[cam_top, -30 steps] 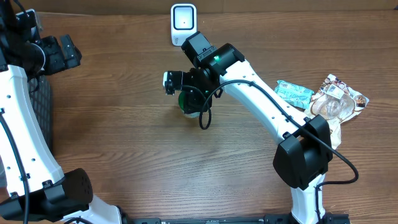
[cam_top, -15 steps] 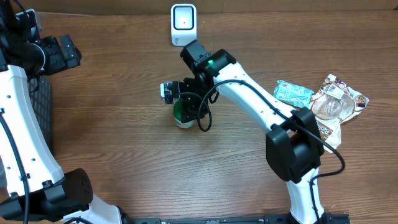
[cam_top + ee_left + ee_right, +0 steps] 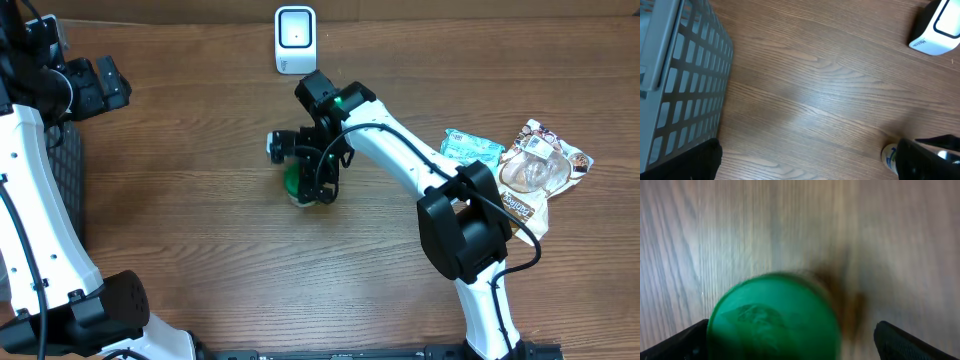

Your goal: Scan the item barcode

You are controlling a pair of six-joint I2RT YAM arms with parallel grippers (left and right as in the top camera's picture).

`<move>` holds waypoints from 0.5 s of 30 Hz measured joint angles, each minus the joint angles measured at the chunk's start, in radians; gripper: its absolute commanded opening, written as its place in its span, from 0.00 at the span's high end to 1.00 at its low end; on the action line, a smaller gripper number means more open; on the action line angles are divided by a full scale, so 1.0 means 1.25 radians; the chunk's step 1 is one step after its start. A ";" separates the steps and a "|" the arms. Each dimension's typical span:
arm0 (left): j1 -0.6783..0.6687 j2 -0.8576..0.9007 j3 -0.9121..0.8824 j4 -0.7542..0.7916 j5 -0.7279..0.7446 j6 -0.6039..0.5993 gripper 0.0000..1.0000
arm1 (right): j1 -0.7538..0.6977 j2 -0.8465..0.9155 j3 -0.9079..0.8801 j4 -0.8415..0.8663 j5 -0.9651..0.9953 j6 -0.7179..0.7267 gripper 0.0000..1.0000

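I should turn my right gripper and take the green lid squarely (image 3: 293, 180), because the green lid sits off-centre (image 3: 769, 322) in my right gripper and the barcode is hidden.
The item is a small white container with a green lid (image 3: 297, 186), standing on the table below the white scanner (image 3: 295, 38). My right gripper (image 3: 308, 172) hovers right over it, open. In the right wrist view the green lid (image 3: 774, 317) sits between the fingers, close to the left one, with a clear gap to the right fingertip (image 3: 905, 341). No barcode shows. My left gripper (image 3: 103, 84) is far off at the upper left, open and holding nothing. In the left wrist view the container (image 3: 888, 154) peeks out beside the right fingertip (image 3: 930, 155), and the scanner (image 3: 937, 30) is at top right.
A grey mesh basket (image 3: 675, 75) stands at the table's left edge under the left arm. A teal packet (image 3: 472, 148) and a clear snack bag (image 3: 545, 165) lie at the right. The right arm's cable loops next to the container.
The right gripper carried the container a little left and down to the table, then opened its jaws and let go. The left arm has not moved.
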 measured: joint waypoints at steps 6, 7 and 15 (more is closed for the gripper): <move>0.000 0.000 0.000 0.000 0.000 0.000 0.00 | 0.000 -0.014 0.134 0.000 0.002 0.344 0.00; 0.000 0.000 0.000 0.000 0.000 0.000 0.00 | 0.000 -0.020 0.145 -0.005 0.002 0.416 0.00; 0.000 0.000 0.000 0.000 0.000 0.000 0.00 | 0.001 -0.034 0.142 -0.071 -0.004 0.751 0.11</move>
